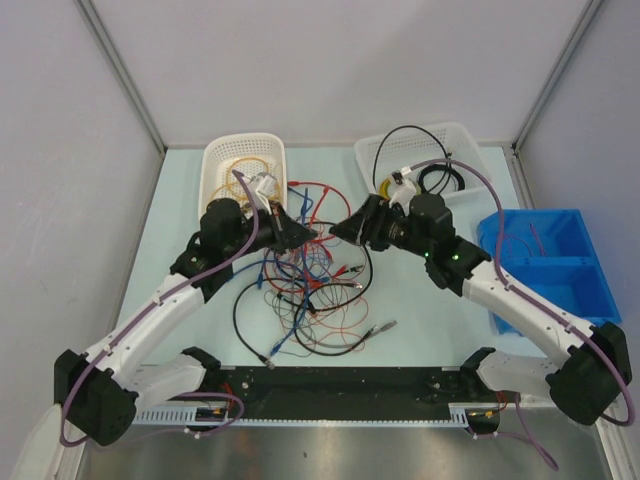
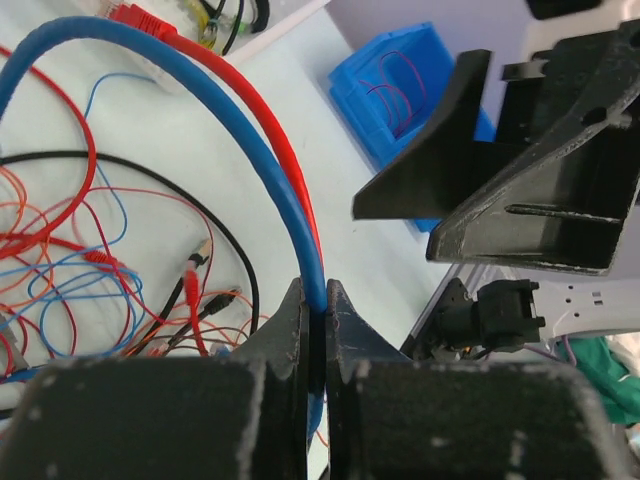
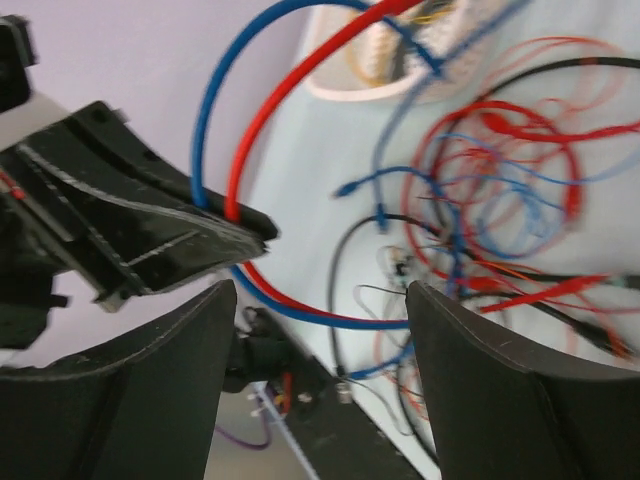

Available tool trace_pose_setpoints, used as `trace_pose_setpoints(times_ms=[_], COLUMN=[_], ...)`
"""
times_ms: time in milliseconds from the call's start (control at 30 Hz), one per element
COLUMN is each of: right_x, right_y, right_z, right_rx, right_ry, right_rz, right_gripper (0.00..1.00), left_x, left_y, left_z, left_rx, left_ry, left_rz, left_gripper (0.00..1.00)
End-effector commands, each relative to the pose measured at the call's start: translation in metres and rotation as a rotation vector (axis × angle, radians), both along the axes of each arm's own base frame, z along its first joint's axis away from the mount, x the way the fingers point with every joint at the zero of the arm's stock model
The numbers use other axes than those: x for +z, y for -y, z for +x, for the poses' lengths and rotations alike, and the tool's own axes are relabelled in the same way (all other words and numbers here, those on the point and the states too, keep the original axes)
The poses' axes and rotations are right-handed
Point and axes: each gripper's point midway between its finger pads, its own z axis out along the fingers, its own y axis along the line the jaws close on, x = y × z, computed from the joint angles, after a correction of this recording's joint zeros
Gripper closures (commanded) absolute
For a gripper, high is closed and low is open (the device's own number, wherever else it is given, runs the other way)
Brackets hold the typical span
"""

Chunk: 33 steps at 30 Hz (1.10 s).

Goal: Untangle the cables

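Observation:
My left gripper is pinching the blue and red cables (image 2: pixel 311 250) together. My right gripper should take the red cable (image 3: pixel 287 298) by itself before my left gripper opens.
The cables (image 1: pixel 310 285) lie in a tangled heap of red, blue, orange and black wires at the table's middle. My left gripper (image 1: pixel 306 233) is raised over the heap's far side and is shut on a thick blue cable (image 2: pixel 255 140) that arcs up from the heap. A thick red cable (image 2: pixel 278 130) runs right beside the blue one. My right gripper (image 1: pixel 339 228) faces the left one, close to it, open and empty. In the right wrist view its wide-open gripper (image 3: pixel 320 300) frames the blue and red loops (image 3: pixel 300 310) below the left gripper's fingers (image 3: pixel 170 240).
A white basket (image 1: pixel 215 160) with yellow wires stands at the back left. A white tray (image 1: pixel 470 140) with black and yellow cables stands at the back right. A blue bin (image 1: pixel 560 225) holds a thin wire at the right. A black rail (image 1: pixel 340 382) runs along the near edge.

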Motion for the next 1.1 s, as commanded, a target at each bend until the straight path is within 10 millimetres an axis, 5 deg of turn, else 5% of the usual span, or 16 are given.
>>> trace_pose_setpoints(times_ms=[0, 267, 533, 767, 1067], right_x=[0.059, 0.067, 0.034, 0.029, 0.031], right_y=[-0.037, -0.053, -0.063, -0.06, -0.066], right_z=[-0.017, -0.007, 0.009, 0.015, 0.021], right_rx=[0.168, 0.177, 0.149, 0.122, 0.131], right_ry=[0.066, 0.079, 0.003, 0.014, 0.031], right_rz=[0.253, 0.337, 0.291, 0.267, 0.303], right_gripper=[0.27, 0.29, 0.44, 0.47, 0.75], left_x=[0.017, 0.012, 0.019, 0.021, 0.023], left_y=[0.004, 0.009, 0.006, 0.007, 0.017], left_z=[-0.005, -0.015, -0.019, -0.024, -0.033], left_rx=[-0.04, -0.067, -0.058, -0.068, -0.105], left_ry=[0.129, 0.125, 0.139, 0.142, 0.137], left_rz=[-0.01, -0.008, -0.02, -0.039, -0.056], left_gripper=[1.0, 1.0, 1.0, 1.0, 1.0])
